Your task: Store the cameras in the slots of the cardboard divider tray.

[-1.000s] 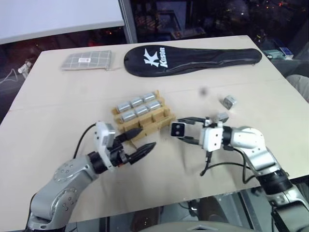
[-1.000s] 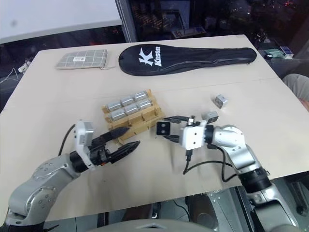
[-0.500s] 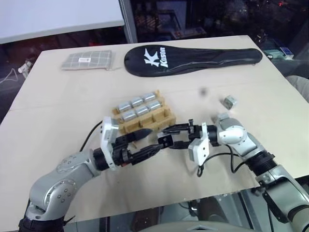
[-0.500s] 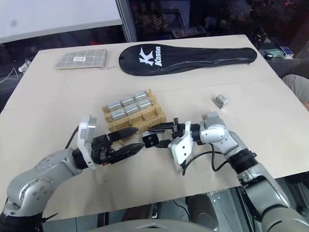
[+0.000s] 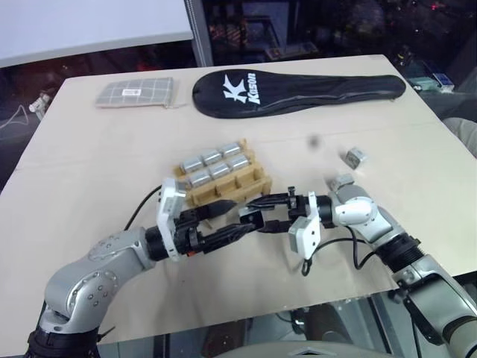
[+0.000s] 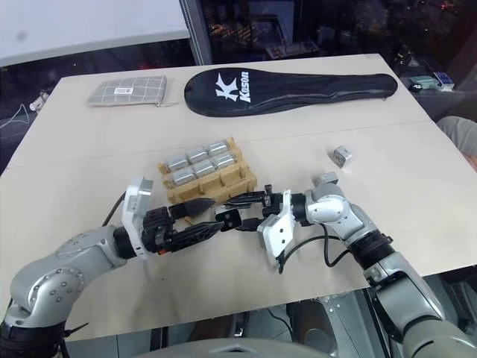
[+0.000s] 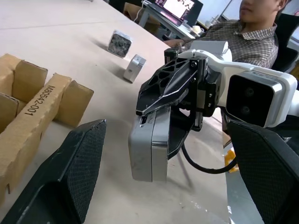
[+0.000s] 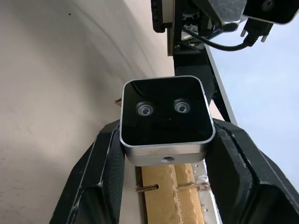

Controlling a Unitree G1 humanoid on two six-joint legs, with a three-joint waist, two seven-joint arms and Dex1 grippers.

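Observation:
Next, I take the camera's loose end (image 7: 148,151) with my left gripper, because the tray's empty end slot (image 5: 208,197) is next to my left gripper while my right gripper is holding the camera.
The cardboard divider tray (image 5: 253,179) lies mid-table, with several silver-grey cameras (image 5: 211,157) filling its two back rows; the front slots (image 5: 223,192) show bare cardboard. My right gripper (image 8: 163,128) is shut on one camera (image 8: 163,114), its black face with two lenses toward the wrist. It holds this camera (image 7: 149,149) level, just in front of the tray. My left gripper (image 7: 166,124) is open, one finger on each side of the held camera, not touching it. Two loose cameras (image 5: 355,156) (image 5: 341,180) lie on the table to the right.
A black racket cover (image 5: 298,88) lies across the back of the table and a grey checked pouch (image 5: 136,93) at the back left. A seated person (image 7: 243,28) is beyond the table's right side. The table's front edge (image 5: 246,309) runs close below both arms.
My right gripper has carried the camera left and a little down, rolling its wrist, until it sits between the left gripper's fingers. The left gripper has moved a little right, toward the held camera.

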